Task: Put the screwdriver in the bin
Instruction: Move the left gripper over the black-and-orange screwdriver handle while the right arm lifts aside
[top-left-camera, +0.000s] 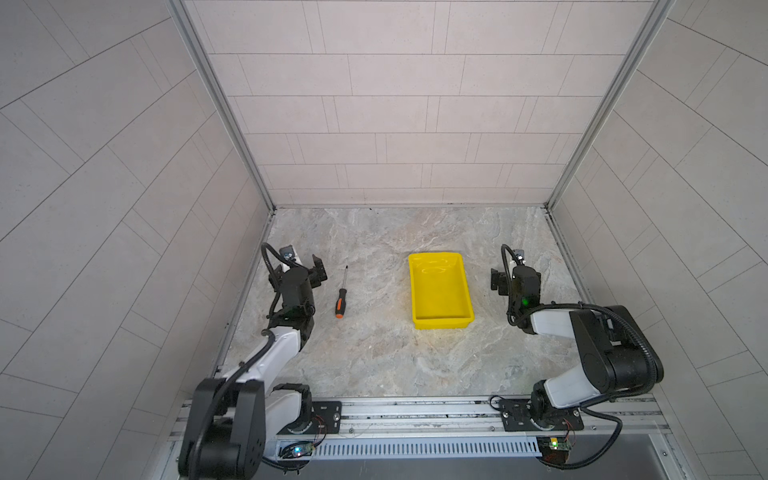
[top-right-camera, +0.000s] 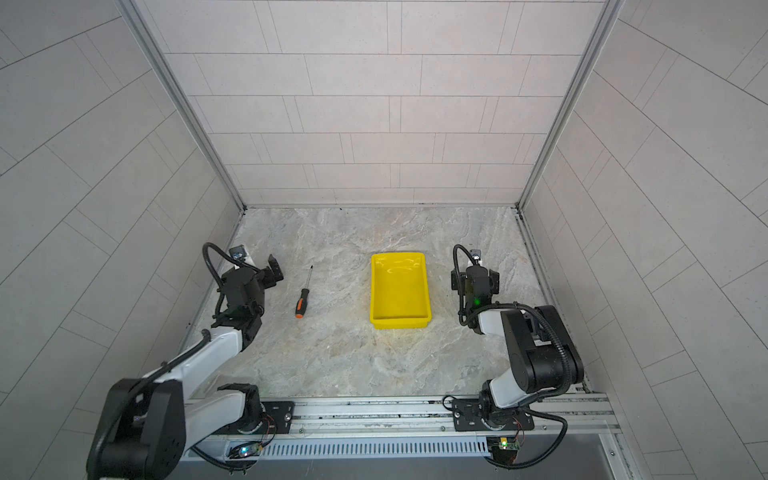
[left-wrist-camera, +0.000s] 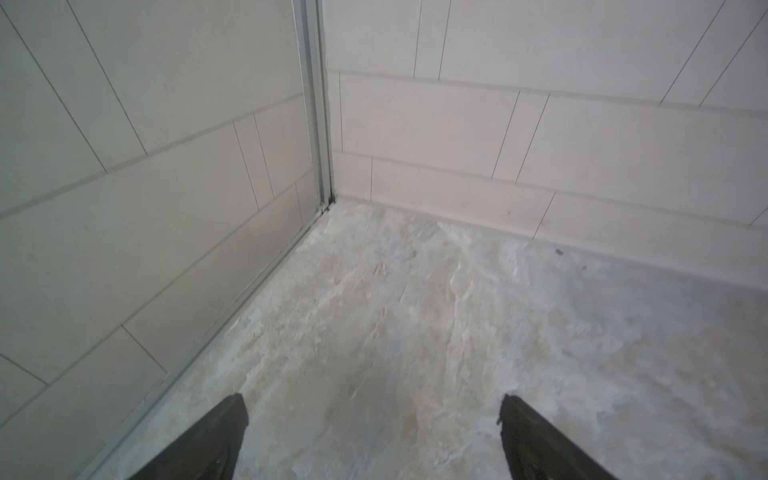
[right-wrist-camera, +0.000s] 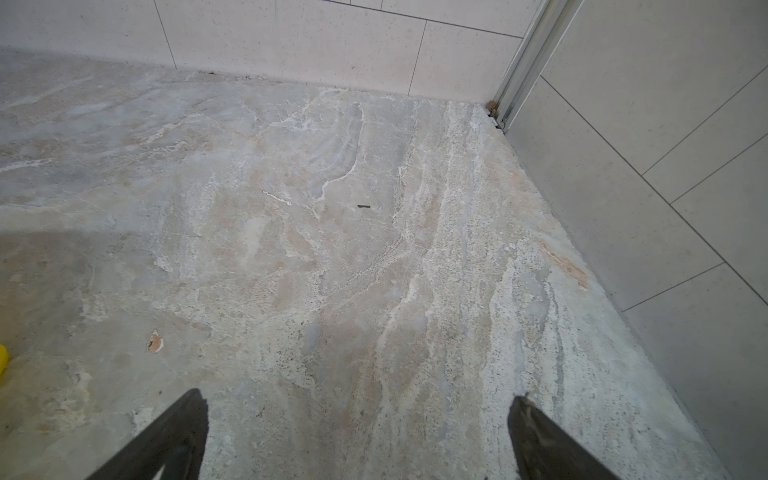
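My left gripper is pointing toward the back wall (left-wrist-camera: 480, 144) next to the screwdriver. Next, I tip it down and move it over the screwdriver's black-and-orange handle (top-left-camera: 340, 304) before it closes.
The screwdriver (top-left-camera: 341, 297) (top-right-camera: 303, 297) lies flat on the stone table in both top views, thin shaft pointing to the back, black-and-orange handle toward the front. To its right stands the yellow bin (top-left-camera: 464, 286) (top-right-camera: 425, 286), with nothing in it. My left gripper (top-left-camera: 315, 272) (top-right-camera: 275, 270) (left-wrist-camera: 372, 409) hovers just left of the screwdriver, open and holding nothing. On the bin's right side my right gripper (top-left-camera: 496, 279) (top-right-camera: 455, 279) (right-wrist-camera: 357, 405) is open and apart from it. A sliver of the bin (right-wrist-camera: 2, 360) shows in the right wrist view; the screwdriver shows in neither wrist view.
Tiled walls enclose the table on the left (top-left-camera: 124, 208), back (top-left-camera: 407, 124) and right (top-left-camera: 665, 208). An aluminium rail (top-left-camera: 415, 411) carrying both arm bases runs along the front edge. Bare stone table (top-left-camera: 374, 357) lies between screwdriver and bin and in front of them.
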